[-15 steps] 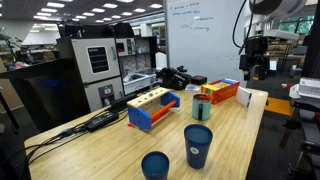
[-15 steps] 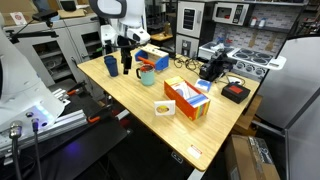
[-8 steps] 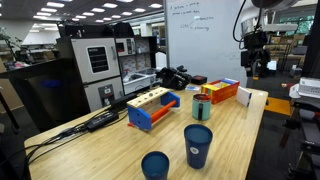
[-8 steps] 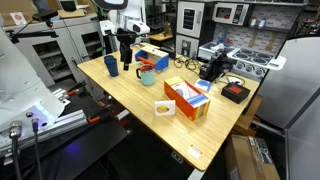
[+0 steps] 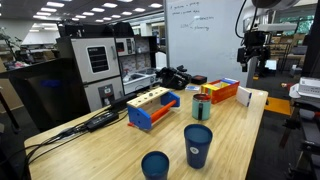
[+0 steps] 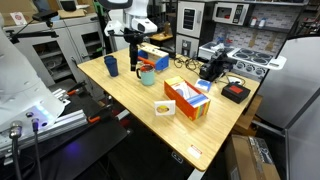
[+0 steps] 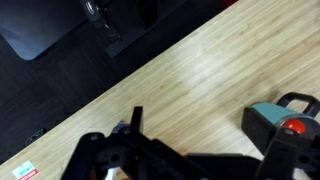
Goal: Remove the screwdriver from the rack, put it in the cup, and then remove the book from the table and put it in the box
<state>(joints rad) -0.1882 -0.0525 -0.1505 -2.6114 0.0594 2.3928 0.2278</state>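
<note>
The robot's open fingers face across the upright white book's thin edge (image 6: 164, 102), so its gripper should next move over the book (image 6: 165, 110) and go down until the fingers are on both sides of that edge.
My gripper (image 5: 252, 66) hangs open and empty, high above the table's far end; in an exterior view (image 6: 134, 50) it is above the cups. In the wrist view its fingers (image 7: 210, 130) stand wide apart over bare wood. The teal-green cup (image 5: 203, 108) (image 6: 147, 76) (image 7: 268, 122) holds the screwdriver, whose red handle (image 5: 203, 97) shows at the rim; a red-orange bit (image 7: 292, 126) shows in the wrist view. The blue rack (image 5: 152, 107) (image 6: 153, 58) lies beside the cup. The white book (image 5: 248, 99) (image 6: 165, 107) stands upright on the table by the orange box (image 5: 223, 92) (image 6: 187, 99).
Two dark blue cups (image 5: 198, 146) (image 5: 155, 165) stand near the front; they also show in an exterior view (image 6: 111, 66). Black cables (image 5: 95, 122) lie by the rack, and black gear (image 6: 213, 68) sits beside the box. The table edge (image 7: 120, 75) borders dark floor.
My gripper has risen a little and shifted sideways above the table. Nothing on the table has moved.
</note>
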